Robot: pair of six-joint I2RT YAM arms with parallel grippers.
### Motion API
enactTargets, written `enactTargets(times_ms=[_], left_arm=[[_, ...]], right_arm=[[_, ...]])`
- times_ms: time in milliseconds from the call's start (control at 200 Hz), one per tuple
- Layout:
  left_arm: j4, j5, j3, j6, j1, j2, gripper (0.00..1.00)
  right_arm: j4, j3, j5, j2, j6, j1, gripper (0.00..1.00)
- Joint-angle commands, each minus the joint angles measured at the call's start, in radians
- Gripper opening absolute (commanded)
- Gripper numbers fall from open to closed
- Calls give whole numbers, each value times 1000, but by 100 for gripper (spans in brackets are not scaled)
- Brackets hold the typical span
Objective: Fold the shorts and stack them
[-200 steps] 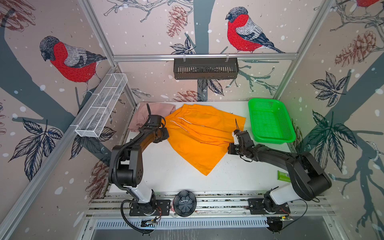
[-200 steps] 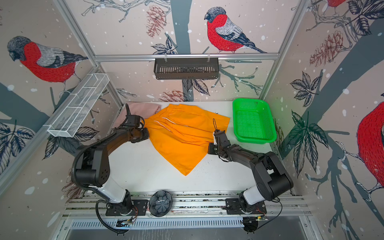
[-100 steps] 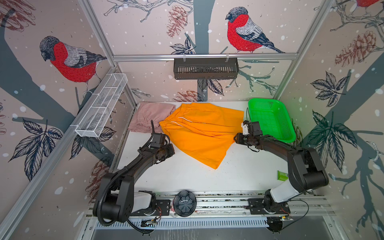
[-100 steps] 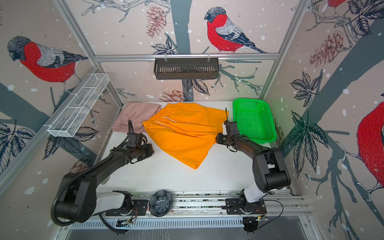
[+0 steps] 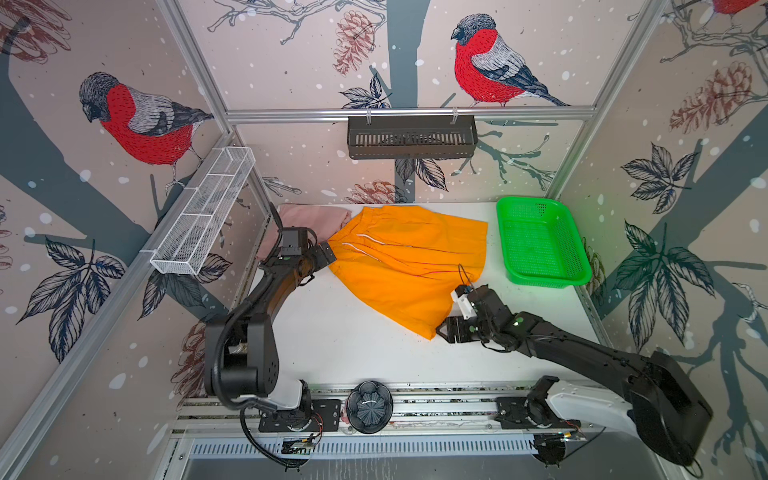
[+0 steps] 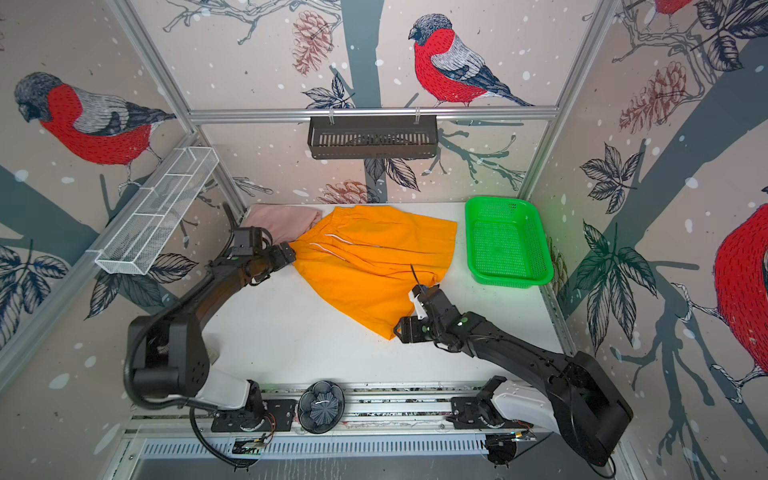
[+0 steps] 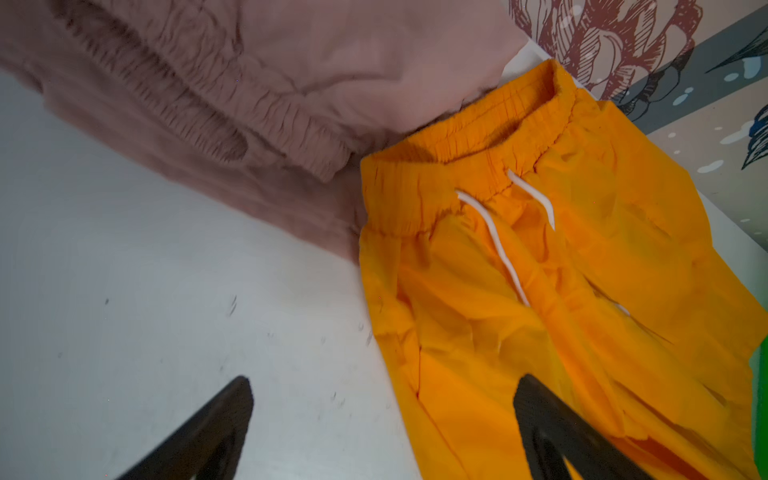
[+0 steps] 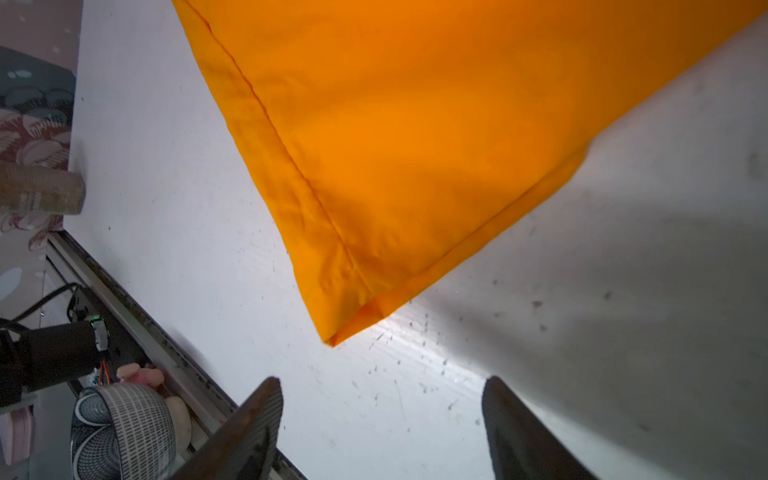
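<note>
My right gripper should pull the near leg's corner (image 5: 431, 333) toward the green basket before folding, because the orange shorts are crooked, with their waistband (image 5: 340, 232) against the pink shorts.
The orange shorts (image 5: 411, 266) (image 6: 374, 266) lie spread on the white table, with the waistband and white drawstring (image 7: 494, 237) at the left. The pink shorts (image 5: 311, 218) (image 6: 286, 218) lie bunched at the back left, touching the orange waistband (image 7: 478, 141). My left gripper (image 5: 326, 255) (image 7: 382, 399) is open at the waistband's near corner. One of its fingers (image 7: 548, 415) is over the orange cloth and the other is over bare table. My right gripper (image 5: 446, 330) (image 8: 382, 399) is open just short of the near leg corner (image 8: 332, 338), with only table between its fingers.
A green mesh basket (image 5: 540, 245) stands at the back right of the table. A white wire shelf (image 5: 203, 216) hangs on the left wall and a black rack (image 5: 411, 137) on the back wall. A patterned bowl (image 5: 370, 405) sits on the front rail.
Both grippers have opened. The left one rose at the orange waistband corner. The right one came forward from the basket side to the near leg corner. The orange shorts now lie flatter.
</note>
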Motion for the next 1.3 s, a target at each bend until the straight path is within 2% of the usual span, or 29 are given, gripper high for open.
enactTargets(times_ms=[0, 150, 240, 300, 450, 510, 605, 650, 710, 780, 925, 1010, 1080, 1230, 1296], left_arm=[[-9, 24, 89, 67, 4, 109, 98], [-13, -6, 153, 97, 4, 203, 98], [-21, -33, 169, 123, 6, 228, 94], [-29, -54, 182, 137, 6, 243, 89], [-2, -62, 182, 155, 6, 265, 70], [1, -59, 187, 155, 6, 276, 61], [14, -55, 186, 155, 6, 291, 38], [14, -56, 188, 157, 6, 299, 29], [13, -59, 191, 156, 6, 308, 21], [9, -58, 186, 154, 6, 319, 0], [3, 9, 94, 104, 6, 271, 0], [8, 83, -29, 45, 5, 180, 0], [-5, 94, -137, 8, 4, 77, 0], [-13, 126, -318, -56, 2, -160, 0], [16, 151, -374, -83, 1, -228, 0]], right_arm=[[95, -16, 133, 37, 127, 86, 76], [203, -11, 189, 140, 162, 125, 75], [221, 24, 201, 202, 141, 122, 75], [220, 53, 204, 245, 128, 124, 75], [251, 78, 210, 316, 125, 127, 70], [229, 94, 225, 338, 120, 123, 59], [180, 113, 247, 356, 108, 121, 26], [159, 109, 251, 350, 108, 121, 14], [136, 93, 254, 324, 115, 120, 5], [97, 67, 255, 281, 127, 117, 3], [-39, 20, 228, 162, 165, 101, 2], [-142, 1, 188, 101, 186, 67, 2], [-223, -12, 167, 9, 199, 21, 3], [-279, -67, 106, -167, 165, -178, 4], [-282, -81, 82, -216, 137, -265, 16]])
